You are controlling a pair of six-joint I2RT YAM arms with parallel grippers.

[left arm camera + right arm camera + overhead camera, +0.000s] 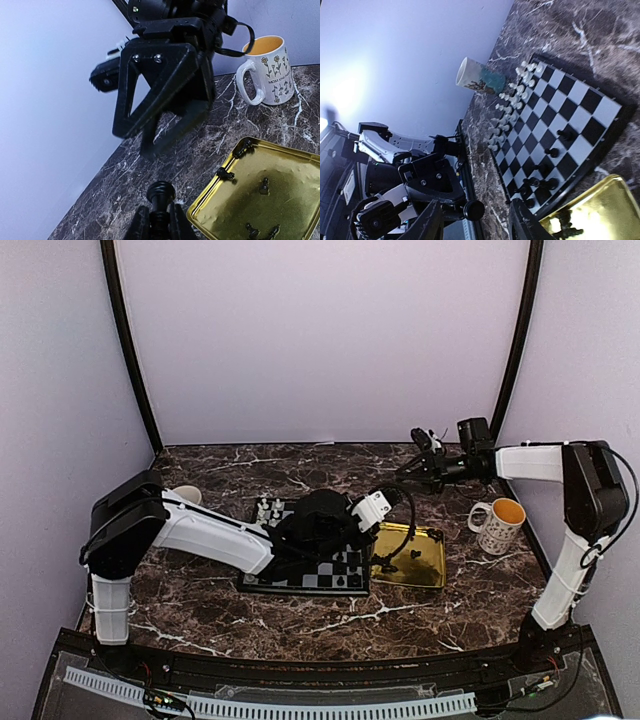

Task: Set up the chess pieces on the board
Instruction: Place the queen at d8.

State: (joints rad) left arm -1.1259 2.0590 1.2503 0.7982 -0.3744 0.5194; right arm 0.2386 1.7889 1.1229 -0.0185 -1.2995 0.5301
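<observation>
The black chess piece's base [161, 190] is facing my right gripper. Next, my left gripper swings back and turns the base to point down above the board's empty dark edge square [567, 166].
My left gripper [160, 216] is shut on a black chess piece [161, 192] and holds it in the air over the table near the gold tray's far left corner. The piece also shows in the right wrist view [474, 210]. My right gripper [136, 141] is open and empty. It faces the left gripper from beyond and above, and does not touch the piece. The board [300, 577] lies under the left arm. Pale pieces [512, 100] fill two rows on its left side, and a few black pieces [551, 152] stand near its tray side. More black pieces [264, 186] lie in the tray.
The gold tray [428, 562] lies right of the board. A white flowered mug [497, 525] with a yellow inside stands right of the tray. A second cup [187, 495] stands at the far left, behind the left arm. The table is dark marble.
</observation>
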